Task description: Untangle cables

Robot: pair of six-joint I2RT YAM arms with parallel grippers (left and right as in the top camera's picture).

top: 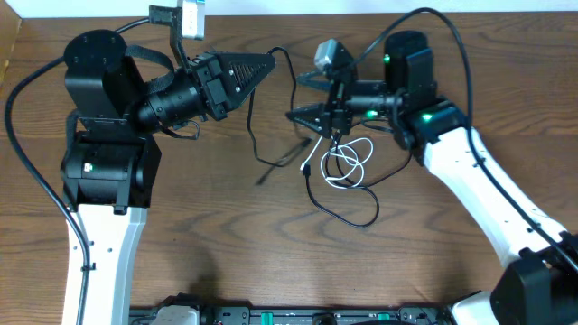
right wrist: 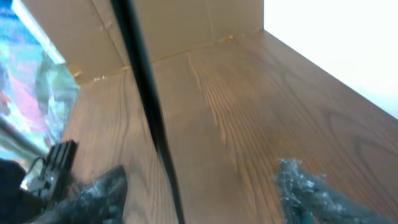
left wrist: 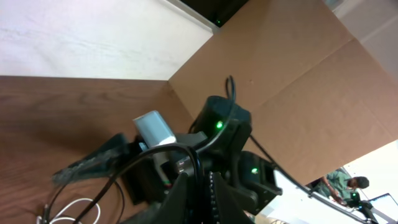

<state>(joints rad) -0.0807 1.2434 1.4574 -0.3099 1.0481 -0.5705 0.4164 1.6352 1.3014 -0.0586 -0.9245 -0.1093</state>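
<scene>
I should move the loose black cable point(top: 252, 135) out of the way with my right gripper before my left gripper lifts the white cable point(top: 348, 155), because my left gripper is holding the black cable next to the tangle.
In the overhead view my left gripper point(top: 266, 63) points right and is shut on the thin black cable point(top: 318, 204). From there the cable arches toward my right gripper point(top: 300, 97). The right gripper is open, with a stretch of the black cable running between its fingers. The white cable point(top: 348, 162) lies coiled on the table just below the right gripper, and a second black cable loops around it. The left wrist view shows the fingers point(left wrist: 200, 193) closed on the black cable point(left wrist: 196, 163), with the white cable point(left wrist: 68, 205) at lower left. The right wrist view shows spread fingers point(right wrist: 202, 196) around the black cable point(right wrist: 149, 112).
The table is brown wood point(top: 226, 244). Cardboard walls point(left wrist: 292, 81) stand at the right and left edges. Thick black arm cables point(top: 27, 171) point(top: 461, 54) hang by the left arm and arch over the right arm. The arm bases stand near the front edge.
</scene>
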